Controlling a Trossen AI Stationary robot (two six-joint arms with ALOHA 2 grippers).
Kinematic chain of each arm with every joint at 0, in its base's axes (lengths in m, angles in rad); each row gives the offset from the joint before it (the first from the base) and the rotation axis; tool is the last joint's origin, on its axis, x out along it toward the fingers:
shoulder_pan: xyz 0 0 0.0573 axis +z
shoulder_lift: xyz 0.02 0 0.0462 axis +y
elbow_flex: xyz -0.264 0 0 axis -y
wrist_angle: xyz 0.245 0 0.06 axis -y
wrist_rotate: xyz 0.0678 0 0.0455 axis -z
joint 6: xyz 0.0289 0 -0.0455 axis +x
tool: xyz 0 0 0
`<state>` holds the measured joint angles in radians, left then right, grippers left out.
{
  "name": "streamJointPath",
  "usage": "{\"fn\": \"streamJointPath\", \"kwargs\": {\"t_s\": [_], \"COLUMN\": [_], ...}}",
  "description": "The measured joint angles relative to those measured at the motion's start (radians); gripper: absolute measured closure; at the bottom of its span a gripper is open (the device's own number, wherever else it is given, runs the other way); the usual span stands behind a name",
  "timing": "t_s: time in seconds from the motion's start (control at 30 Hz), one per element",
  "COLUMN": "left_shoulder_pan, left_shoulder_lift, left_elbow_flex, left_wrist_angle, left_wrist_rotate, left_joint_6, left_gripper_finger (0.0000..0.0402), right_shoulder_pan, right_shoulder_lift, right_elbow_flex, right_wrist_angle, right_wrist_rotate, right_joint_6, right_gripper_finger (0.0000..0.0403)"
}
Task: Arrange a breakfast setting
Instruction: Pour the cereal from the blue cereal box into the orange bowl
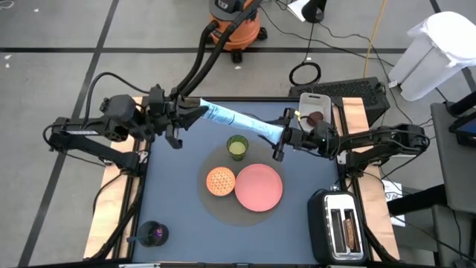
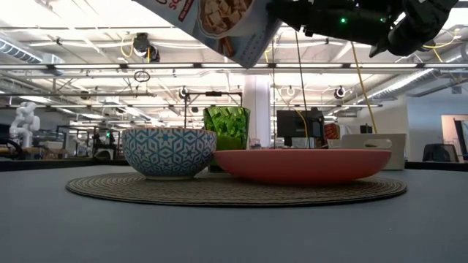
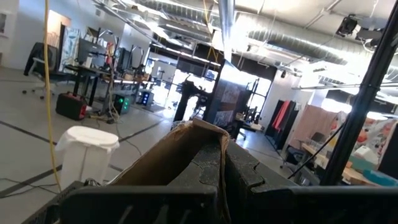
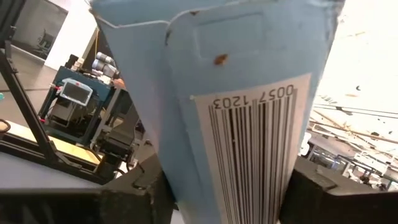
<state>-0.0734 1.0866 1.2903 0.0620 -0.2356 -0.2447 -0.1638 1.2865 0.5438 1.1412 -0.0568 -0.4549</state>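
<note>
The cereal box's open end [image 1: 208,110] is pinched in my left gripper, so that gripper needs to let go and move back before my right gripper swings the box toward the orange bowl [image 1: 220,181].
The blue cereal box [image 1: 239,121] hangs in the air between my two grippers, above the far part of the table and just beyond the green cup [image 1: 237,147]. My left gripper [image 1: 195,115] is shut on its left end, my right gripper [image 1: 281,138] on its right end. The cup, the orange bowl [image 1: 220,181] and the pink plate [image 1: 259,186] stand on a round woven mat [image 1: 223,212]. The dark-red fruit [image 1: 315,117] lies on a white tray at the far right. A slice of bread sits in a toaster. A purple spoon [image 1: 156,236] stands in a dark cup at the near left. My left gripper pinches the box's left end [image 3: 198,138] between its two shut fingers [image 3: 242,171], coming level from the table's left; the brown inner side shows there. My right gripper pinches the box's right end, by the barcode [image 4: 252,134], between its two fingers [image 4: 143,190], coming level from the right. The box is lifted clear.
The toaster [image 1: 341,227] stands at the near right corner, the white tray [image 1: 314,103] at the far right. In the low view the box's lower corner [image 2: 248,55] hangs well above the cup [image 2: 227,128], the bowl [image 2: 168,151] and the plate [image 2: 303,164].
</note>
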Motion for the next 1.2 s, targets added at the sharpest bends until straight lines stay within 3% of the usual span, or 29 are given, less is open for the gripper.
{"fn": "streamJointPath", "kwargs": {"t_s": [0.37, 0.93, 1.2], "left_shoulder_pan": [0.000, 0.000, 0.000], "left_shoulder_lift": [0.000, -0.001, -0.002], "left_elbow_flex": [0.000, 0.000, 0.000], "left_wrist_angle": [-0.004, -0.033, -0.046], "left_wrist_rotate": [0.000, 0.000, 0.000], "left_joint_6": [0.023, 0.044, 0.077], "left_gripper_finger": [0.0386, 0.0262, 0.0245], "right_shoulder_pan": [0.000, 0.000, 0.000], "right_shoulder_lift": [0.000, -0.071, -0.151], "right_elbow_flex": [0.000, -0.001, -0.001], "right_wrist_angle": [0.000, -0.070, -0.186], "right_wrist_rotate": [0.000, -0.001, 0.001], "right_joint_6": [0.001, 0.103, 0.136], "right_gripper_finger": [0.0235, 0.0237, 0.0237]}}
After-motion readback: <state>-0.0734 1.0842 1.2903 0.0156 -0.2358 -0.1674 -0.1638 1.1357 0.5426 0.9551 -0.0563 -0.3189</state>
